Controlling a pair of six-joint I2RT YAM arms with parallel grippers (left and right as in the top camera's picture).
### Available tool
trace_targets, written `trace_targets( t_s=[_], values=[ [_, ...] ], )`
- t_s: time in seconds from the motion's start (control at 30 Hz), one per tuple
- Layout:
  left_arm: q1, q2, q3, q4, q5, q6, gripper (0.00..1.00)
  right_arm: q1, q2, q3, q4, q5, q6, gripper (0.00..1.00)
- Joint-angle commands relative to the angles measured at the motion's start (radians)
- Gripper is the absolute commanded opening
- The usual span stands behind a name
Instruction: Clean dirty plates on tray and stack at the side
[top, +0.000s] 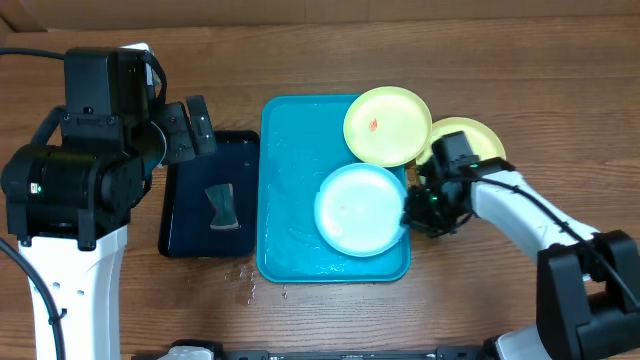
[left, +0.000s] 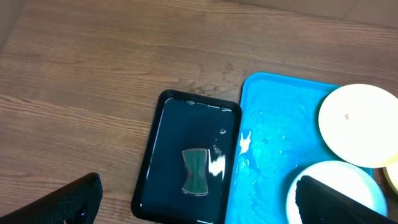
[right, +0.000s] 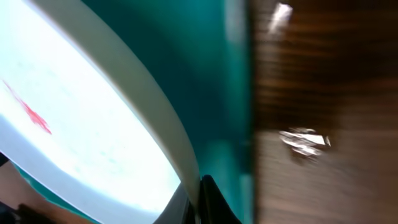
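The white plate goes as far as the turquoise tray's edge (top: 408, 246), so the robot's right gripper should put the plate closer to the tray's middle (top: 335, 213) and keep the plate's rim steady before cleaning.
The turquoise tray (top: 290, 180) lies mid-table. A white plate (top: 355, 210) with a faint red smear is held just above its lower right part. A lime-green plate (top: 388, 125) with a red smear rests tilted on the tray's top right corner. A second lime-green plate (top: 470, 138) lies on the table to the right, partly behind my right arm. My right gripper (top: 412, 212) is shut on the white plate's right rim (right: 155, 112); its fingers pinch the edge (right: 198, 196). My left gripper (left: 199, 205) is open and empty, high above the navy tray.
A smaller dark navy tray (top: 210, 190) holding water and a grey-green sponge (top: 222, 205) lies left of the turquoise tray. Water drops (top: 245, 275) lie on the wood below it. The turquoise tray is wet (left: 273, 130).
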Motion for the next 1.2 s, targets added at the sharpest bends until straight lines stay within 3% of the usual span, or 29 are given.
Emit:
trace_targets(
  t_s=[0.0,0.37,0.4,0.5,0.57,0.87,1.03,1.17],
  values=[
    [-0.002,0.002,0.003,0.001,0.005,-0.021,1.00,0.084,-0.005,0.016,0.056,0.064,0.005,0.04],
    [-0.002,0.002,0.003,0.001,0.005,-0.021,1.00,0.223,-0.005,0.016,0.186,0.312,0.140,0.04],
    [-0.002,0.002,0.003,0.001,0.005,-0.021,1.00,0.223,-0.005,0.016,0.187,0.311,0.148,0.08],
    [-0.002,0.002,0.003,0.001,0.005,-0.021,1.00,0.223,-0.005,0.016,0.196,0.312,0.147,0.29],
    [-0.002,0.002,0.003,0.001,0.005,-0.021,1.00,0.223,-0.005,0.016,0.209,0.309,0.148,0.36],
    [-0.002,0.002,0.003,0.001,0.005,-0.021,1.00,0.223,-0.005,0.015,0.143,0.184,0.319,0.32],
    [-0.002,0.002,0.003,0.001,0.005,-0.021,1.00,0.223,-0.005,0.014,0.109,0.193,0.322,0.31],
    [-0.002,0.002,0.003,0.001,0.005,-0.021,1.00,0.223,-0.005,0.014,0.116,0.203,0.323,0.22]
  ],
)
